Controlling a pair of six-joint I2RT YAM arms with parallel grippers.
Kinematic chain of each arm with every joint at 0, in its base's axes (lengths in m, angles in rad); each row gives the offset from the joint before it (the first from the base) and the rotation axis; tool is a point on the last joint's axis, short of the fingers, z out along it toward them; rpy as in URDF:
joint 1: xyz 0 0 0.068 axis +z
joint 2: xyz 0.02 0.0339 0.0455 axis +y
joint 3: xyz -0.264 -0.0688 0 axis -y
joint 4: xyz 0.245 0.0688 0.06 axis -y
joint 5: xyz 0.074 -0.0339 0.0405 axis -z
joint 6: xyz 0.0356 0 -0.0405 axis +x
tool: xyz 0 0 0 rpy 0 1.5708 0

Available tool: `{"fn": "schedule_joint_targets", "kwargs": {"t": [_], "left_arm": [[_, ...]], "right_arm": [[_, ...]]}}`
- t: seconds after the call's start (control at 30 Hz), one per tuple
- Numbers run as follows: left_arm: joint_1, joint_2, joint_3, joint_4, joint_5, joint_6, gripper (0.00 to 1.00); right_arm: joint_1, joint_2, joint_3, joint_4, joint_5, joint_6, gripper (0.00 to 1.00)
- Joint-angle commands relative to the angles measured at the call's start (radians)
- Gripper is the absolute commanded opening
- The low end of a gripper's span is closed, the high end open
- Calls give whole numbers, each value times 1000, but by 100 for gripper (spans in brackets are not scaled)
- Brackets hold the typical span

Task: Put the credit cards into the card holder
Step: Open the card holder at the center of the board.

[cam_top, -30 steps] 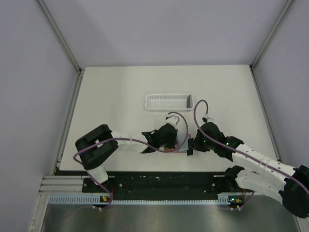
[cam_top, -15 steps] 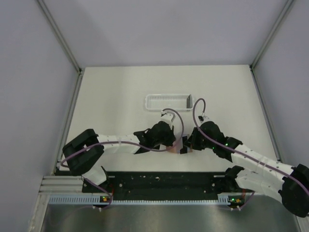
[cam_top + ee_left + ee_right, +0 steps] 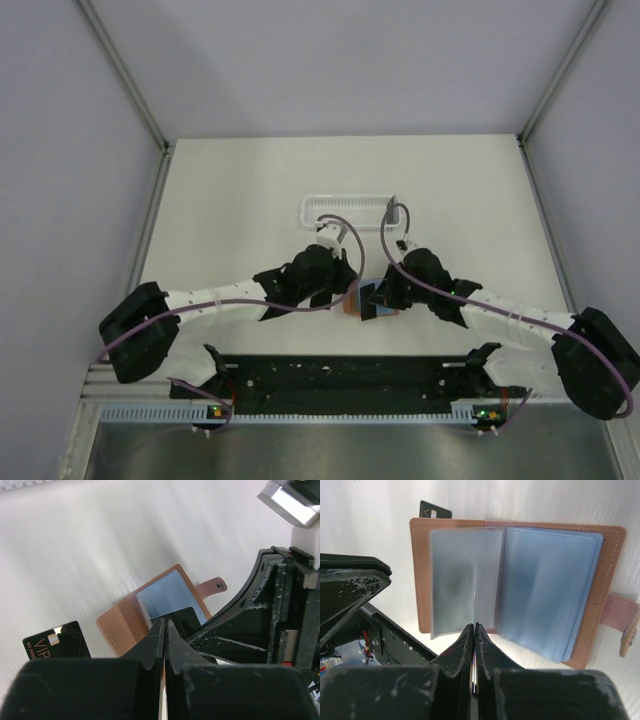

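The credit card in my right gripper (image 3: pixel 181 620) is between the left gripper and the blue sleeves, so the right gripper should first move the card over to the snap tab (image 3: pixel 622 615).
The card holder (image 3: pixel 420 575) lies open on the table, brown cover with pale blue sleeves; it also shows in the top view (image 3: pixel 370 291) and in the left wrist view (image 3: pixel 120 627). My right gripper (image 3: pixel 474 626) is shut on one black credit card (image 3: pixel 181 620), seen edge-on (image 3: pixel 475 595) over the left sleeve page. My left gripper (image 3: pixel 163 622) is shut, its tips over the holder's brown cover; contact cannot be told. The other credit card (image 3: pixel 55 641) lies flat beside the holder and peeks out behind it (image 3: pixel 435 510). Both grippers meet at the holder (image 3: pixel 345 290) (image 3: pixel 380 298).
A white slatted tray (image 3: pixel 350 210) stands just beyond the holder. The black rail at the table's near edge (image 3: pixel 340 375) runs close behind both grippers. The holder's snap tab (image 3: pixel 215 585) sticks out on the side toward the right arm.
Only the right arm has stretched further out; the left has lifted and drawn back to the left. The right gripper has moved left over the holder with the card. The holder's blue inside now shows from above.
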Motion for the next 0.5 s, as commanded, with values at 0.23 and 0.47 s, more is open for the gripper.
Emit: {"fn": "schedule_joint_targets", "kwargs": {"t": [0.23,0.47], "left_arm": [[3,76,-12,57,43,-17,0],[3,174,-17,83,55,-37,0]], "right_arm": [[-8,135,3,118,-13,13,0],[-8,123,12,109,-18,9,0]]}}
